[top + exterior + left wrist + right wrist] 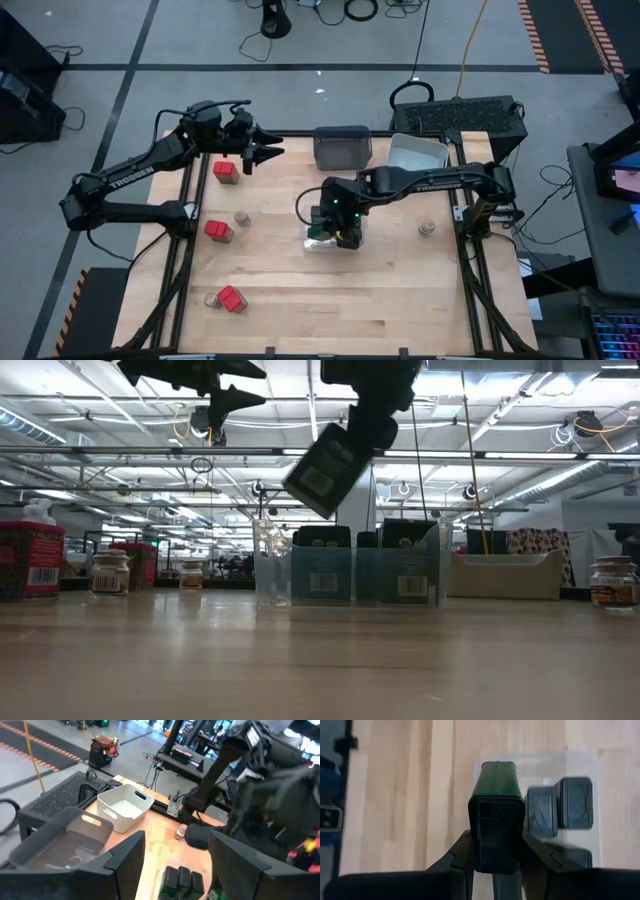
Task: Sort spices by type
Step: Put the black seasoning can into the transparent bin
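The dark container hangs tilted (pixel 326 470) over the clear bin (pixel 318 568). My right gripper should lower it into the bin, open, and then push it gently upright beside the others with closed fingers.
A dark boxy spice container (pixel 324 470) hangs tilted above the clear bin (pixel 272 565), with my right gripper (pixel 495 851) shut on it. The bin (pixel 312 243) stands mid-table and holds several dark boxy spices (pixel 560 809) upright. Red-topped boxes (pixel 226 172) (pixel 218 231) (pixel 232 299) and small tan-lidded jars (pixel 242 217) (pixel 211 299) (pixel 427 229) stand on the wood. My left gripper (pixel 262 152) hovers open at the far left, high over the table, nothing between its fingers (pixel 127 862). My right gripper pinches the dark container between its two fingers at its textured cap end (pixel 496 837), one finger on each side. The fingers (pixel 462 855) slant down from above and run along the container. The container hangs clear below them, tilted, its far end (pixel 496 770) toward the bin.
A dark grey bin (pixel 342 146) and a light grey bin (pixel 417 152) stand at the table's far edge. Bare wood lies along the near edge and between the clear bin and the right-hand jar. The right arm (pixel 270 795) fills much of the left wrist view.
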